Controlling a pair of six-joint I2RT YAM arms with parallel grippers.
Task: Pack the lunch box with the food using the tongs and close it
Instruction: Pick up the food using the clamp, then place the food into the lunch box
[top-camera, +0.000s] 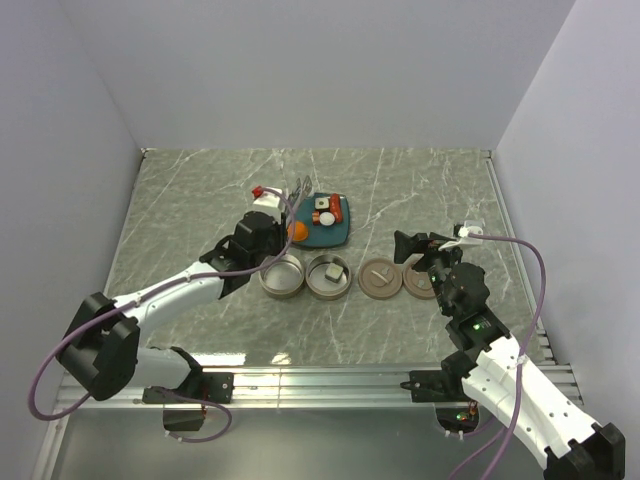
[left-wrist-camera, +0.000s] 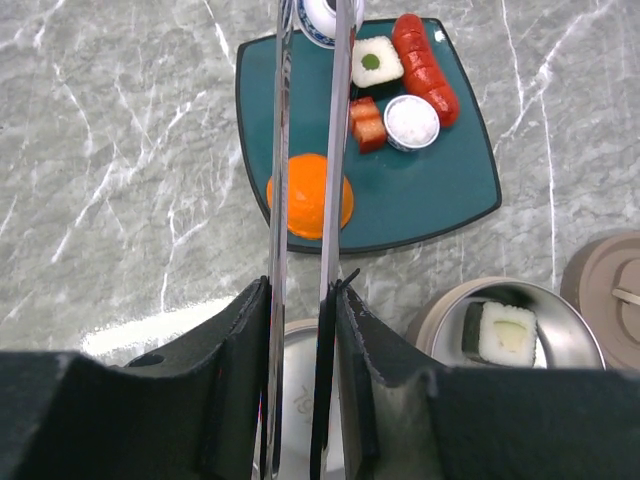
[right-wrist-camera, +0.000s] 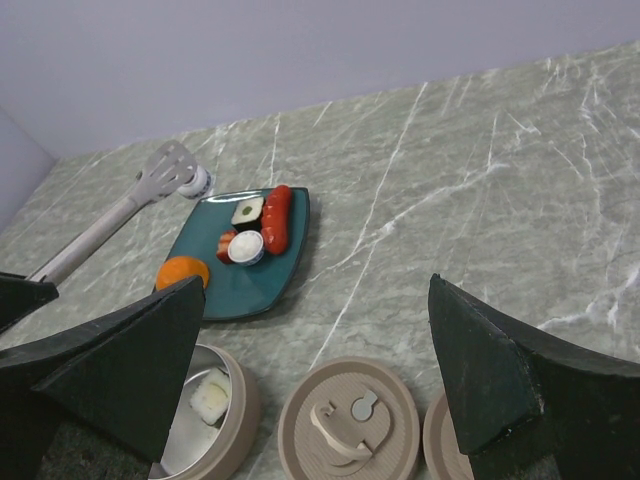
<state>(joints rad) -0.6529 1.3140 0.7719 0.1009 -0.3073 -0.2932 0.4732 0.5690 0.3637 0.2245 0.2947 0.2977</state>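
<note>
My left gripper keeps carrying the blue-and-white piece (right-wrist-camera: 197, 183) squeezed until it is over the sushi roll's tin (top-camera: 322, 282), because the ends of the tongs are pinching it above the plate.
My left gripper (left-wrist-camera: 302, 290) is shut on the tongs (left-wrist-camera: 281, 150), squeezing their two slim arms close together. The arms run out over the orange ball (left-wrist-camera: 310, 195) at the near edge of the teal plate (left-wrist-camera: 440, 200); their tips (right-wrist-camera: 165, 165) reach past the plate. A sushi roll (left-wrist-camera: 377, 62), red sausage (left-wrist-camera: 425, 70), a white cup-shaped piece (left-wrist-camera: 411, 122) and a small red bit (left-wrist-camera: 367, 125) also lie on the plate. One tin (top-camera: 283, 276) is empty; the other tin (top-camera: 328, 276) holds a sushi roll (left-wrist-camera: 505, 333). My right gripper (right-wrist-camera: 315, 290) hangs wide open above the lids.
Two brown lids (top-camera: 380, 278) (top-camera: 420, 282) lie flat to the right of the tins, handles up. A small blue-and-white piece (right-wrist-camera: 197, 182) is held between the tong tips, above the plate's far corner. White walls close in the marble table on three sides.
</note>
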